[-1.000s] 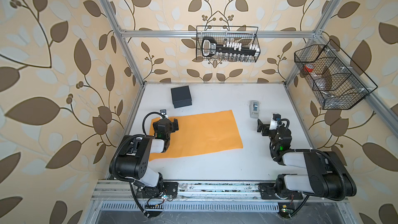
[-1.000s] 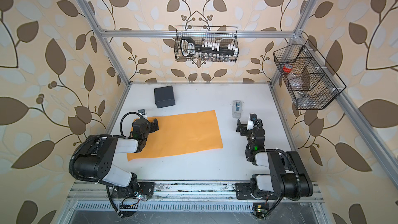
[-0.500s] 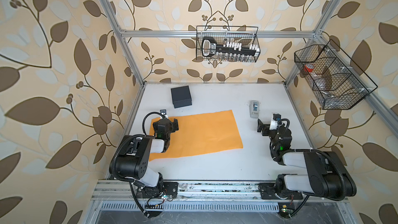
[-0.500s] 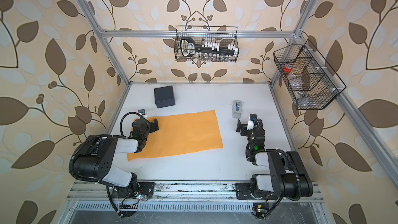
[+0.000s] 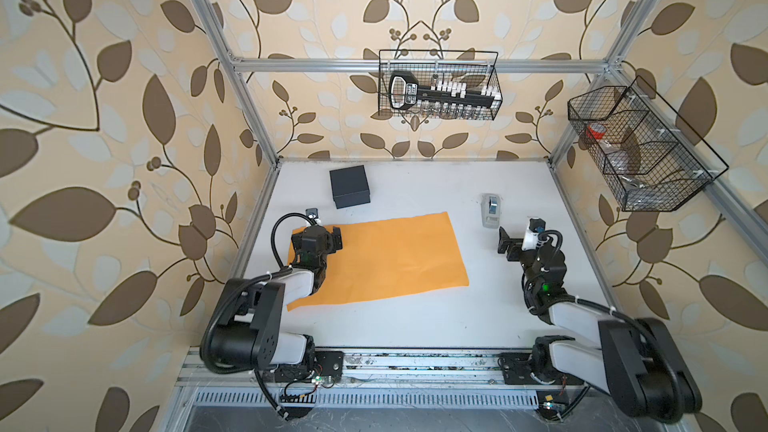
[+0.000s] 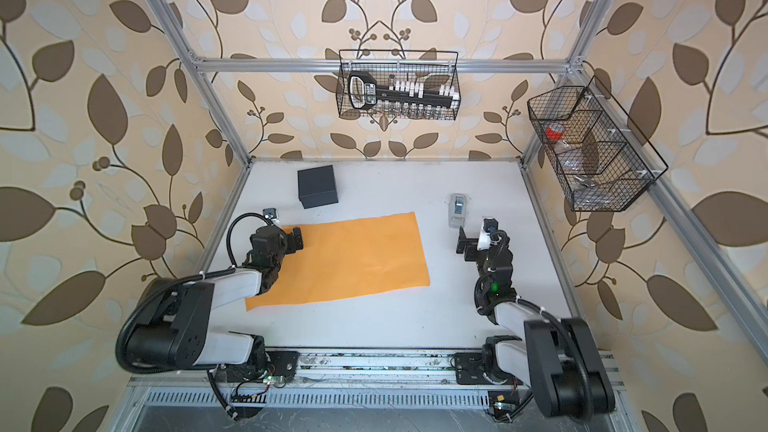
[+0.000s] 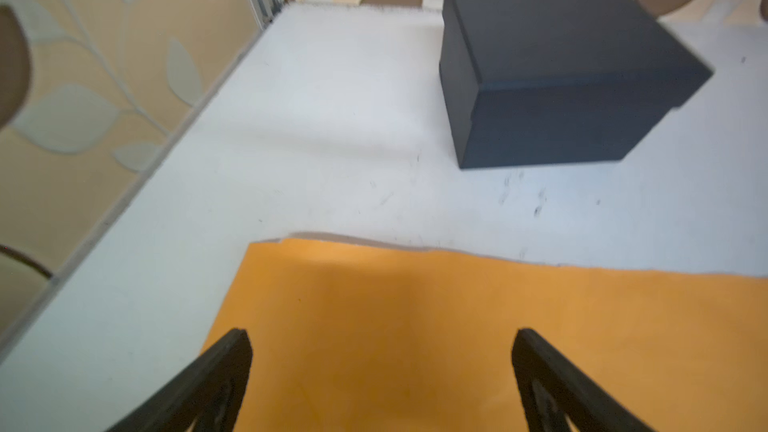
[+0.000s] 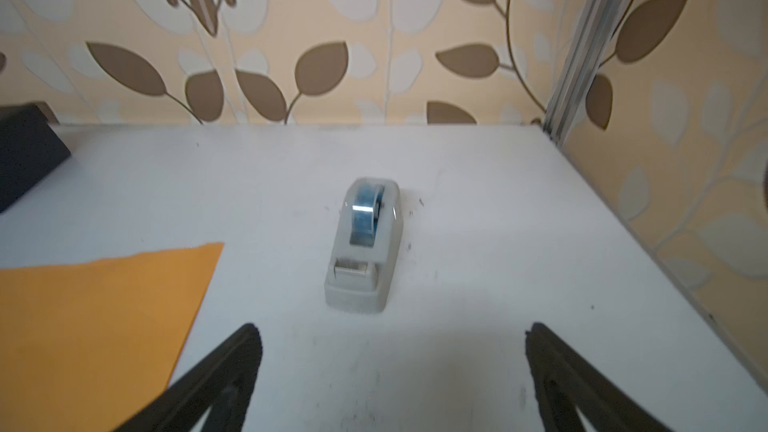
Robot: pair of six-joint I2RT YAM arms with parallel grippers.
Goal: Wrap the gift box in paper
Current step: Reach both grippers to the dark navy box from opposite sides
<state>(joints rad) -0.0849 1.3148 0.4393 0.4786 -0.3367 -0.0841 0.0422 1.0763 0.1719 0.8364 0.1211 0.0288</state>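
Note:
The gift box (image 5: 350, 185) is standing past the far edge of the paper, so my left gripper and right gripper should squeeze its opposite sides (image 5: 334, 189) and bring it to the paper first.
The gift box (image 5: 349, 186) (image 6: 317, 186), matte black with a lid seam, stands on the white table at the back left, just beyond the paper's far edge. The orange paper (image 5: 386, 259) (image 6: 353, 259) lies flat in the table's middle-left. My left gripper (image 5: 334, 238) (image 6: 297, 241) hovers open over the paper's far-left corner. In the left wrist view its jaws (image 7: 380, 342) are spread over the paper (image 7: 415, 326), with the box (image 7: 557, 68) ahead. My right gripper (image 5: 508, 245) (image 6: 465, 245) (image 8: 392, 338) is open over bare table, right of the paper (image 8: 91, 305).
A grey-white tape dispenser (image 5: 490, 209) (image 6: 457, 209) (image 8: 365, 247) stands just beyond my right gripper. One wire basket (image 5: 438, 85) hangs on the back wall and another wire basket (image 5: 640, 147) on the right wall. Aluminium frame posts edge the table.

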